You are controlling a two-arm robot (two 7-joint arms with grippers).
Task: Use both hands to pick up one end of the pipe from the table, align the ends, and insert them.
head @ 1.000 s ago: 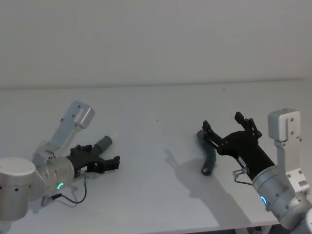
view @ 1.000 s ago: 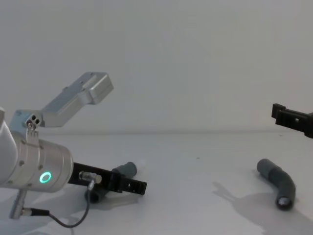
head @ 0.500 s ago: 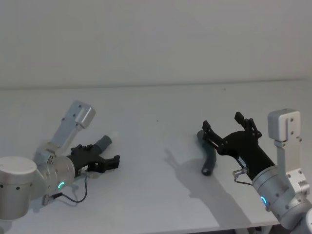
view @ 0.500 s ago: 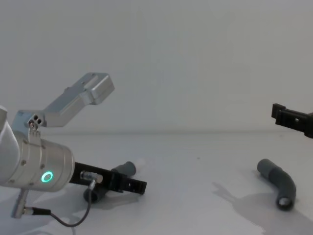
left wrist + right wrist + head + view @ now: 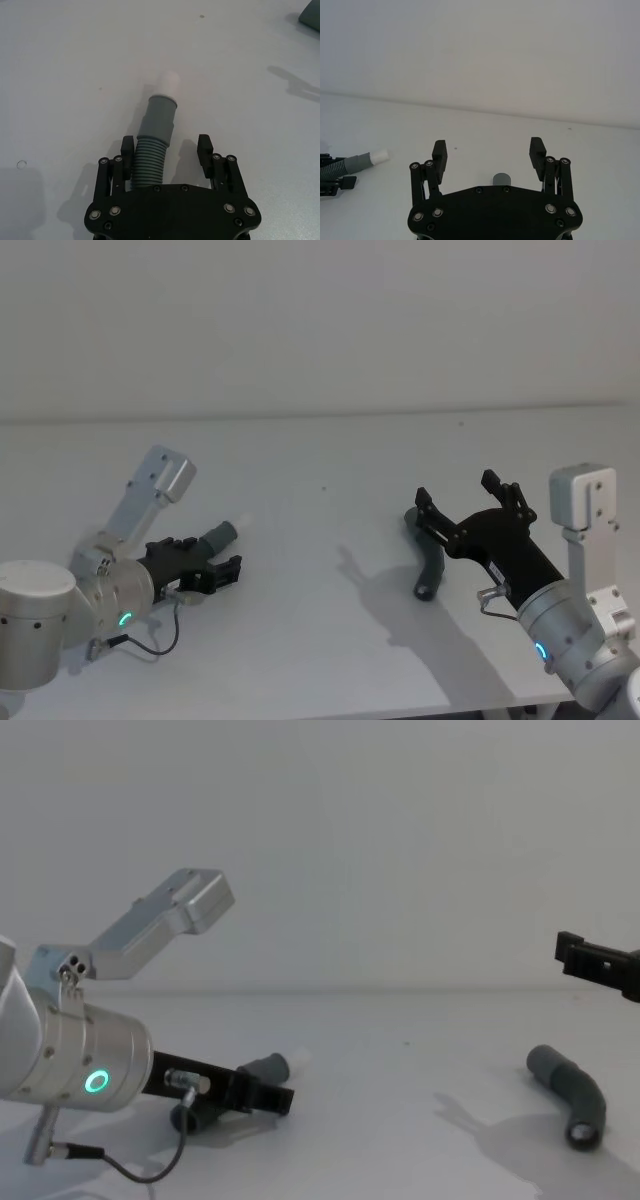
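I expect the whitish tip to come along, pointing straight out, when I lift the ribbed elbow, because the tip sits squarely in the smooth cuff's opening [image 5: 285, 1067].
Two dark grey bent pieces of the pipe lie on the table [image 5: 320, 450]. The left piece [image 5: 222, 534] has a ribbed elbow [image 5: 149, 162], a smooth cuff and a whitish tip [image 5: 168, 81]. My left gripper [image 5: 165, 150] [image 5: 208, 555] is open low around that ribbed part, with one finger against it and a gap at the other. The right piece [image 5: 430, 565] [image 5: 570, 1088] lies flat. My right gripper [image 5: 456, 490] [image 5: 488, 149] hovers open above its far end [image 5: 501, 179].
A thin cable [image 5: 150, 1165] loops from the left wrist, close over the table. A bare wall rises behind the table's far edge. Bare table lies between the two pieces. The right gripper's shadow [image 5: 380, 585] falls there.
The left gripper's fingers have drawn closer around the left piece. That piece has shifted a little, and its whitish tip now shows farther out. The right arm has stayed still.
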